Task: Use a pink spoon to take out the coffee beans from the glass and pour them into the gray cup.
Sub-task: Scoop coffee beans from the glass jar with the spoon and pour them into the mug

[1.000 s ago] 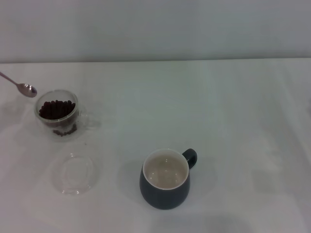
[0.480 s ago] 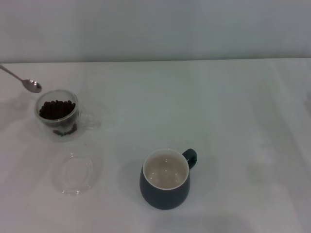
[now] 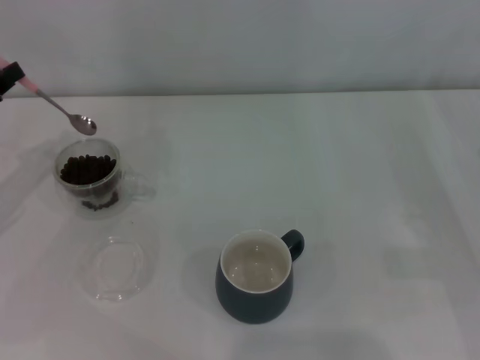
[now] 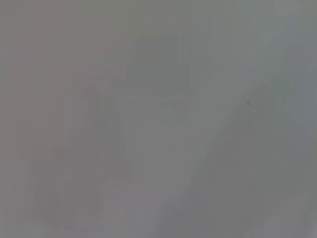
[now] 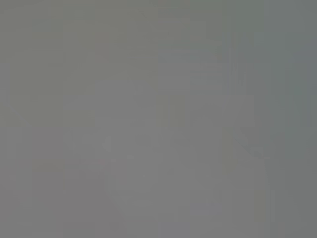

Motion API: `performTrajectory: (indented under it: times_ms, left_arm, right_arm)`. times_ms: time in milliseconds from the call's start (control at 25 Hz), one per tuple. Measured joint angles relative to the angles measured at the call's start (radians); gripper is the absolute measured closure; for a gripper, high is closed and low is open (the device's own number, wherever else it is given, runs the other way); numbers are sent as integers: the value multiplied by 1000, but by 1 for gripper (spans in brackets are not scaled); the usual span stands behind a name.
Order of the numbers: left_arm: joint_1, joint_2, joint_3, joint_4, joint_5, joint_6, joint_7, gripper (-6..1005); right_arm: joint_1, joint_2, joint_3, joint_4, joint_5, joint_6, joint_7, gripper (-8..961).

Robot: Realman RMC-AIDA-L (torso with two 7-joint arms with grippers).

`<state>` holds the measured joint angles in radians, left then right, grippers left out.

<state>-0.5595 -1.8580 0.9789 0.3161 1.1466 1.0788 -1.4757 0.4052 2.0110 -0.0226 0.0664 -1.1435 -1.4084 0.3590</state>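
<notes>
My left gripper needs to lower the pink spoon's empty bowl [image 3: 85,125], now hovering above the glass's far rim, into the coffee beans [image 3: 88,169] before going to the gray cup.
In the head view, the pink spoon [image 3: 60,106] hangs in the air at the far left, its pale pink handle running up to the picture's edge. There a dark bit of my left gripper [image 3: 7,75] is shut on the handle. The spoon's metal bowl hovers just above the far rim of the glass [image 3: 91,180], slightly left of its middle. The glass stands on the table with a heap of dark coffee beans [image 3: 88,169] inside. The gray cup [image 3: 256,279] stands near the front centre, with a cream inside and nothing in it. My right gripper is out of view.
A flat clear glass dish [image 3: 114,268] lies on the white table [image 3: 337,172] in front of the glass. A pale wall runs along the back. Both wrist views show only blank grey.
The spoon has moved right and up, from left of the glass to over its far rim. The left gripper's tip and the pink handle have come into view.
</notes>
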Motion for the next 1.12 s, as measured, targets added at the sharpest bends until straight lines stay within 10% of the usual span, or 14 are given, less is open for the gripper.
performTrajectory:
  times_ms: [1120]
  left_arm:
    - [135,-6,-38,27,14,113,-57,870]
  right_arm:
    - [23,-1,19,-17,27,36,0,82]
